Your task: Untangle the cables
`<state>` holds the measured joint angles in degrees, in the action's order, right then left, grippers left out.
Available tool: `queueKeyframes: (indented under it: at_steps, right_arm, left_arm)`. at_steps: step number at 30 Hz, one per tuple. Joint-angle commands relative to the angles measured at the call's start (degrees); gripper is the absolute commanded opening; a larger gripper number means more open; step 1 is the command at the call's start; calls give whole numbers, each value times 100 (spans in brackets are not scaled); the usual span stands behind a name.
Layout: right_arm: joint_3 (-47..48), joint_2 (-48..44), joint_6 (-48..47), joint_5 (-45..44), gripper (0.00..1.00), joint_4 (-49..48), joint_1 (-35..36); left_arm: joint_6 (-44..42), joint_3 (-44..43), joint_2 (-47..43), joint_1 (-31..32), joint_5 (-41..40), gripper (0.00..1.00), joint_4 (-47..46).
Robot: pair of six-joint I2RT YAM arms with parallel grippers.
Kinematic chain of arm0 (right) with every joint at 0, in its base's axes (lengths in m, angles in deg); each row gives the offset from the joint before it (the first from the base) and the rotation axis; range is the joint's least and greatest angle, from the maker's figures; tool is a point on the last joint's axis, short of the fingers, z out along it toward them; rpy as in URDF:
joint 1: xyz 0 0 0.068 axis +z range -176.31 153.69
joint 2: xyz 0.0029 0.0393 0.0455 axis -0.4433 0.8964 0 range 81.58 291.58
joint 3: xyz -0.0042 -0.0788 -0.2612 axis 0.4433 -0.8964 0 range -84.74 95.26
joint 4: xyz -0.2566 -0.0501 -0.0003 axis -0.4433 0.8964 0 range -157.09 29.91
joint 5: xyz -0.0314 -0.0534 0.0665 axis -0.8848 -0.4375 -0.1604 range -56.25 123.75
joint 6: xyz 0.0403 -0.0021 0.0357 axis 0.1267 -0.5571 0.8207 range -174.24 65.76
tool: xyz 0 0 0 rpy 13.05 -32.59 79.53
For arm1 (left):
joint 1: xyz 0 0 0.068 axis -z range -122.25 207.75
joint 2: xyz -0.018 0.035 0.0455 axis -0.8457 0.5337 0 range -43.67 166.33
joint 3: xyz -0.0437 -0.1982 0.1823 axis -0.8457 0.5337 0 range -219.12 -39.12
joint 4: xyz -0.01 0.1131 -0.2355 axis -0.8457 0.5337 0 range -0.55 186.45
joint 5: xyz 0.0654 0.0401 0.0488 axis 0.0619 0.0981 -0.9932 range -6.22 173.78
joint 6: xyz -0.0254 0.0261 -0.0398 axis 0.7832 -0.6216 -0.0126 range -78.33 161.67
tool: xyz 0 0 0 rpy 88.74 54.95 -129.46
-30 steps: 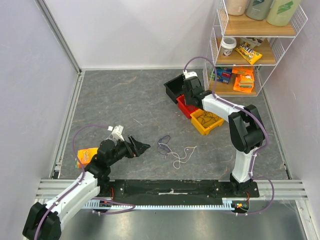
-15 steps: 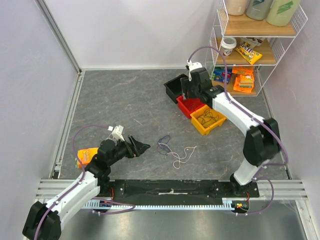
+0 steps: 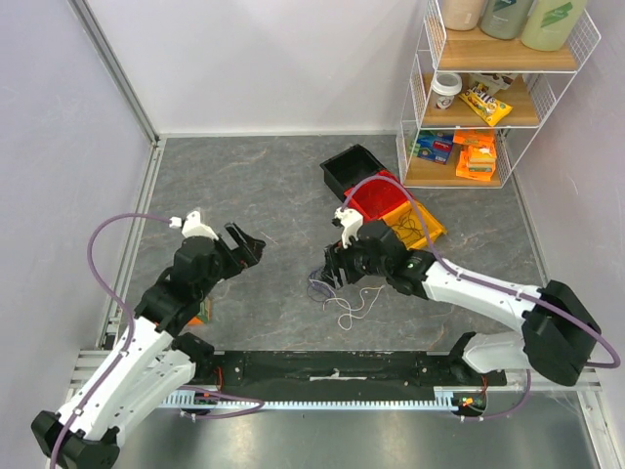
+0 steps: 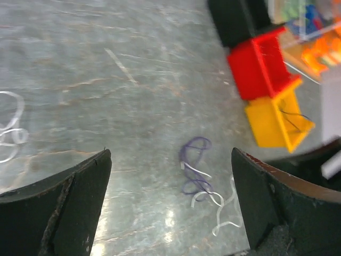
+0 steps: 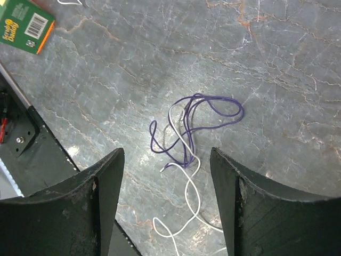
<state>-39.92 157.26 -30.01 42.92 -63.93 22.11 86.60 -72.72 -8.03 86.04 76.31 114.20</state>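
The other white cable (image 4: 20,108) is lying in loose loops (image 4: 19,136), so its loops will slide open into a long line when I pull its ends apart.
The cables lie loose on the grey table: a dark purple loopy strand (image 3: 319,286) tangled with a white strand (image 3: 356,305). My right gripper (image 3: 332,272) hovers open just above their far left side. In the right wrist view the purple strand (image 5: 197,122) and the white strand (image 5: 189,178) lie between and ahead of the open fingers (image 5: 96,208), untouched. My left gripper (image 3: 244,244) is open and empty, raised to the left of the cables. In its wrist view the purple strand (image 4: 194,160) and the white strand (image 4: 218,205) lie ahead. No red cable shows.
Black (image 3: 350,168), red (image 3: 376,200) and yellow (image 3: 422,227) bins stand behind the cables; the yellow one holds dark wires. A wire shelf (image 3: 488,107) with snacks is at the back right. A green box (image 5: 24,24) lies by the left arm. Another white strand (image 4: 10,128) lies left.
My right arm has swung from the bins at the back down to hover over the cables. My left arm has risen and pulled back to the left. The cables have not moved.
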Motion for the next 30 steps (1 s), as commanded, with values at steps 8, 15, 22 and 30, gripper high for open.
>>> queueKeyframes:
  at_steps: [8,15,22,30]
  right_arm:
    - [-34,-1195,-76,-187,73,-79,18]
    - [-263,-1415,-199,-337,73,18,9]
    - [-175,-1495,-269,-337,73,79,9]
    - [-78,-1451,-261,-311,73,115,9]
  left_arm:
    - [1817,-1078,2736,-499,-2726,99,2131]
    - [1783,-630,3186,-948,-2313,57,1121]
    - [1598,-963,3730,-1036,-2145,57,1032]
    - [1335,-1236,4285,-1177,-1838,45,944]
